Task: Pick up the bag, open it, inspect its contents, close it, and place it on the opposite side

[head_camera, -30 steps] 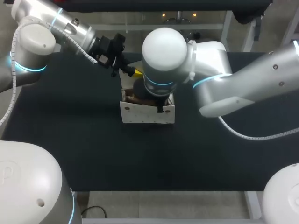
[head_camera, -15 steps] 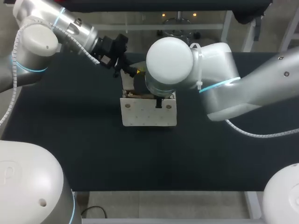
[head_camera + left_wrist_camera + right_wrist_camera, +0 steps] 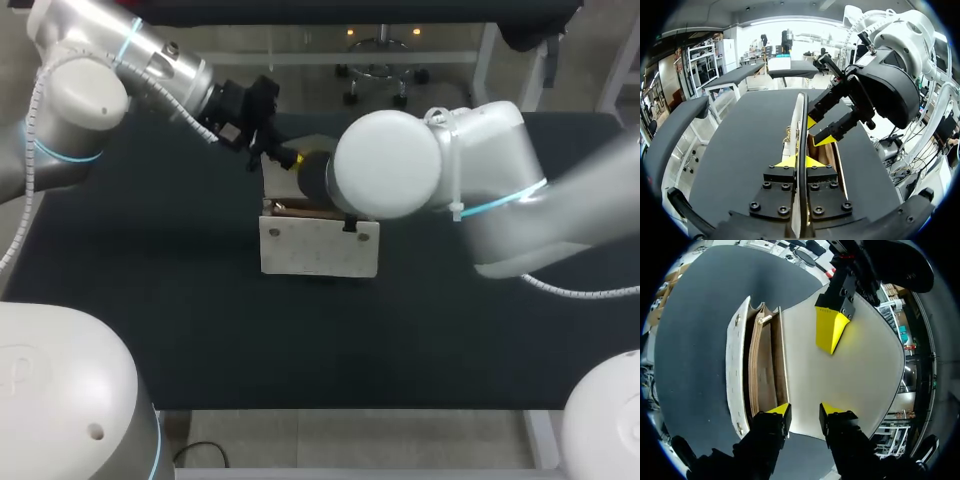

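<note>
The thin flap [image 3: 840, 377] is all one piece with the bag's back side [image 3: 784, 360], so it will bend over toward the bag's front snaps when I fold it.
The white bag [image 3: 318, 248] stands upright on the black table [image 3: 150, 300], its flap [image 3: 801, 115] lifted. My left gripper [image 3: 801, 162] is shut on the flap's edge, which runs between its yellow tips. In the right wrist view one of its yellow fingers [image 3: 830, 329] lies flat on the flap's white inner side [image 3: 860, 375]. My right gripper [image 3: 805, 412] hovers over the bag's open top [image 3: 762, 370], fingers apart and empty; a tan lining shows inside. From the left wrist view, the right gripper [image 3: 819, 131] sits just beside the raised flap. My right arm [image 3: 390, 165] hides it from the head camera.
A metal zip pull sits at the bag's mouth. The table stretches dark and bare on both sides of the bag, with its front edge [image 3: 330, 408] near the camera.
My right arm's wrist has swung to the right and back from over the bag, so more of the bag's white front shows. The left gripper still holds the flap.
</note>
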Controlling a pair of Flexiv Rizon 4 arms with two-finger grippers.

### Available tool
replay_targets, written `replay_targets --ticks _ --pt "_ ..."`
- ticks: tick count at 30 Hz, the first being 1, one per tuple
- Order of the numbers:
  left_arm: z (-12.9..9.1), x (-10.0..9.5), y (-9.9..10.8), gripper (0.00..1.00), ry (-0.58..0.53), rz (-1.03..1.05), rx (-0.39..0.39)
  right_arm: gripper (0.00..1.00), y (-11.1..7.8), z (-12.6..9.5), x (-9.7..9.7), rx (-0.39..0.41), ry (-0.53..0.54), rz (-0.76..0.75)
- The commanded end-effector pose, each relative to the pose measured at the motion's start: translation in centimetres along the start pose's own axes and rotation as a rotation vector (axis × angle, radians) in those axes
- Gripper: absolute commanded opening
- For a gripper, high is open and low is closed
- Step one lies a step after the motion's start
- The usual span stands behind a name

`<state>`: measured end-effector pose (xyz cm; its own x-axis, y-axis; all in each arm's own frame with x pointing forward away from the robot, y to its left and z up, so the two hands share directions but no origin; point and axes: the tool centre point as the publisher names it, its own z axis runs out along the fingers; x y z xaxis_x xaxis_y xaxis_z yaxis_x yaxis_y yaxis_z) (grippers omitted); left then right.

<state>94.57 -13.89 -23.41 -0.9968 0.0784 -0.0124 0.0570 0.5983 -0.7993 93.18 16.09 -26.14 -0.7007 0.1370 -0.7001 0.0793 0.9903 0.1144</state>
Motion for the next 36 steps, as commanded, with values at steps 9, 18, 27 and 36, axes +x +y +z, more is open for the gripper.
replay_targets --ticks 9,18,27,36 --pt "0.6 -1.4 1.2 0.0 0.032 -0.074 0.034 0.08 -0.7 -3.5 0.5 -0.02 -0.081 0.004" --pt "1.8 -3.4 3.4 0.0 -0.047 -0.053 0.004 0.0 -1.6 -5.2 2.3 -0.023 -0.101 0.008" --pt "2.3 -3.6 4.9 0.0 -0.116 0.124 -0.009 0.0 -1.5 -5.3 4.5 -0.042 -0.071 0.02" --pt "3.0 -3.0 5.4 0.0 -0.172 0.2 -0.07 0.0 -1.6 -4.4 5.9 -0.052 -0.022 0.087"
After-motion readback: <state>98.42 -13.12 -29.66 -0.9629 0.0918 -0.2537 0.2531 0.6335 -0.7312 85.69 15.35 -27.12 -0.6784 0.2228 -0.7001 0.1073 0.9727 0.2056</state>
